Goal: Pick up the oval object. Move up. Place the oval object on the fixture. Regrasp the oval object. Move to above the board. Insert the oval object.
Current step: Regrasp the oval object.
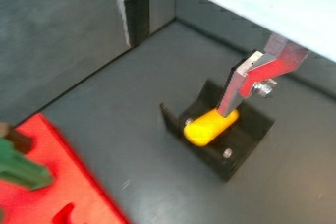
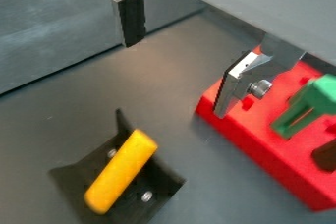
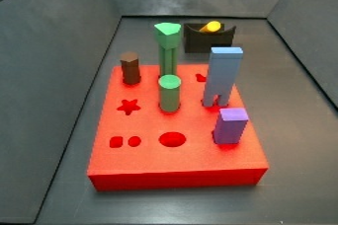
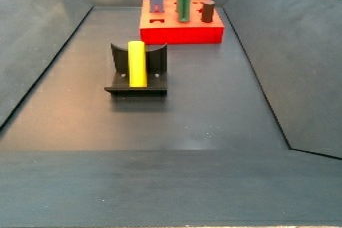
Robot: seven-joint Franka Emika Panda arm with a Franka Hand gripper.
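The fixture's curved top (image 3: 209,36) is open, so I expect the oval object (image 3: 211,27) to come loose right away when the gripper lifts it and leave the fixture standing empty.
The yellow-orange oval object (image 4: 135,62) lies lengthwise in the curved top of the dark fixture (image 4: 134,91), apart from the red board (image 4: 181,35). Both wrist views show it from above, the oval object (image 2: 121,172) resting in the fixture (image 2: 77,176); it also shows as the oval object (image 1: 206,128) on the fixture (image 1: 239,156). My gripper (image 2: 179,73) hangs open above the floor with nothing between its fingers (image 1: 136,17). In a side view the oval object (image 3: 211,27) peeks out behind the board (image 3: 172,160). The gripper itself is mostly outside both side views.
On the board stand a green triangular peg (image 3: 166,41), a green round cylinder (image 3: 169,94), a brown peg (image 3: 129,68), a blue block (image 3: 224,75) and a purple block (image 3: 231,126). Dark slanted walls (image 4: 47,42) enclose the floor.
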